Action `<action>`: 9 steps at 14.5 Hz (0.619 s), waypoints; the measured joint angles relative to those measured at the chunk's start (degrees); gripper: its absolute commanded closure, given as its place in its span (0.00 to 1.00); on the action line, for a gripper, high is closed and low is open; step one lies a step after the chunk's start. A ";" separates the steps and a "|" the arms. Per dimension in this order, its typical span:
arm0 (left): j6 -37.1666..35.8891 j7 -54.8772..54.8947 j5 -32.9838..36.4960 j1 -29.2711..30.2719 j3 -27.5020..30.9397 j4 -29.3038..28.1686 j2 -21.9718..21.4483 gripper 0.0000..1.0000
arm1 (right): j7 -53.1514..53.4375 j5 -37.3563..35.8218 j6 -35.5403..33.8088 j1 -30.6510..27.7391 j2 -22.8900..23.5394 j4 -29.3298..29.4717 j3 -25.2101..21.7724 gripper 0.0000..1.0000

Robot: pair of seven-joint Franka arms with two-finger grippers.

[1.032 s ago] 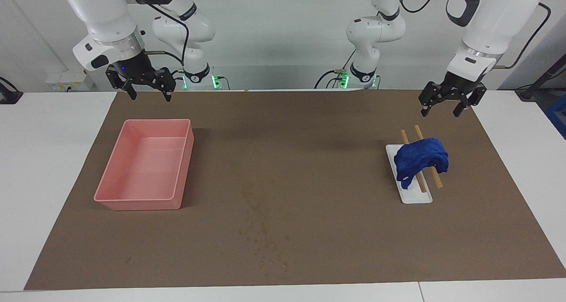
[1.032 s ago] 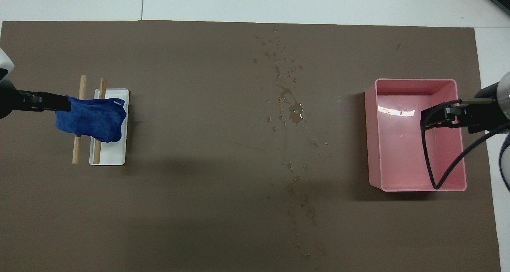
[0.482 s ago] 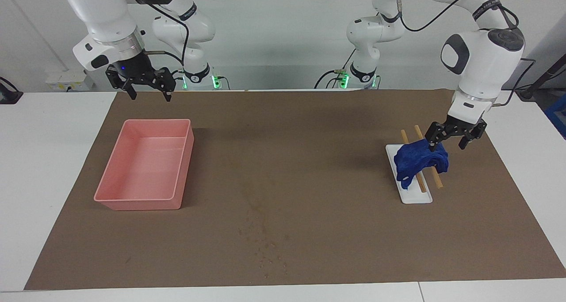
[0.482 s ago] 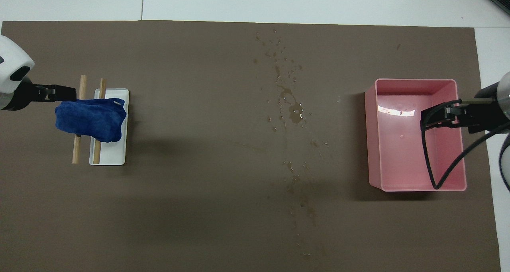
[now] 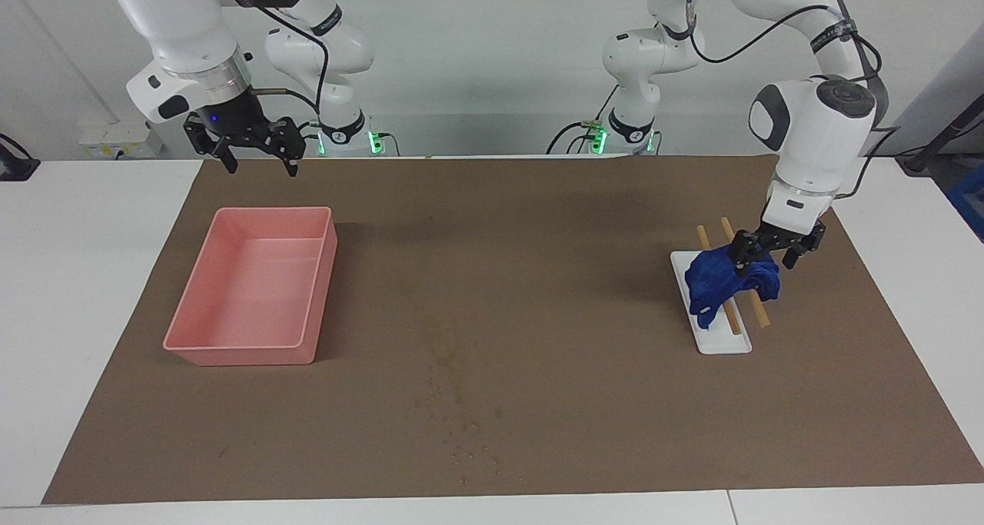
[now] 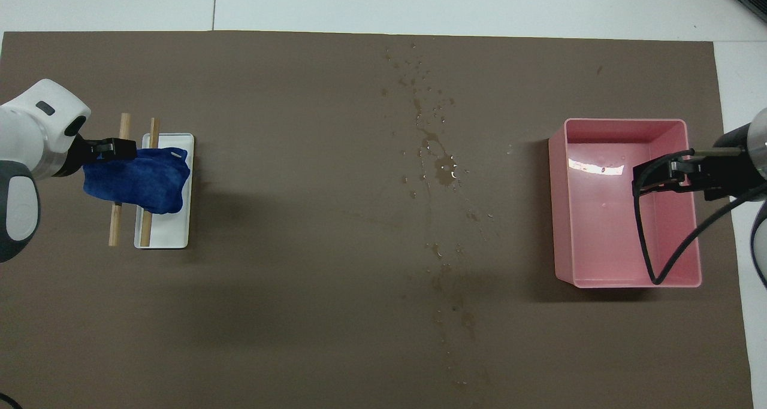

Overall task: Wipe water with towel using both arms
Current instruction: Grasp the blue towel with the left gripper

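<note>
I expect the blue towel (image 6: 138, 182) to come free when I lift it, because it hangs loosely over the wooden sticks (image 6: 147, 227). The sticks will stay in place.
The blue towel (image 5: 719, 279) (image 6: 144, 181) lies draped over two wooden sticks (image 5: 761, 314) (image 6: 114, 223) on a small white dish (image 5: 726, 344) (image 6: 168, 238), toward the left arm's end of the brown mat. My left gripper (image 5: 763, 265) (image 6: 114, 151) is down at the towel's end, open, with one finger on each side of the cloth. The water (image 5: 461, 425) (image 6: 440, 169) shows as dark specks and streaks down the mat's middle. My right gripper (image 5: 261, 167) (image 6: 644, 178) waits open, raised over the pink tray.
A pink tray (image 5: 238, 348) (image 6: 560, 217) with nothing in it sits on the mat toward the right arm's end. The brown mat (image 5: 538, 240) covers most of the white table. A black cable loops from the right wrist over the tray.
The left arm came down from above the mat to the towel, and its open fingers now straddle the cloth's end. The right arm has not moved.
</note>
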 measured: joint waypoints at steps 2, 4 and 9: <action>2.31 -0.26 0.01 0.00 0.01 -1.76 0.00 0.55 | 0.00 0.00 0.00 -0.01 0.00 0.00 -0.02 0.00; 2.93 -0.35 0.01 0.00 0.02 -2.38 -0.01 1.00 | 0.00 0.00 0.00 -0.09 0.00 0.00 -0.10 0.00; 0.93 -0.46 0.03 0.00 0.02 -0.76 -0.26 1.00 | 0.00 0.00 0.01 -0.21 -0.01 0.00 -0.10 0.00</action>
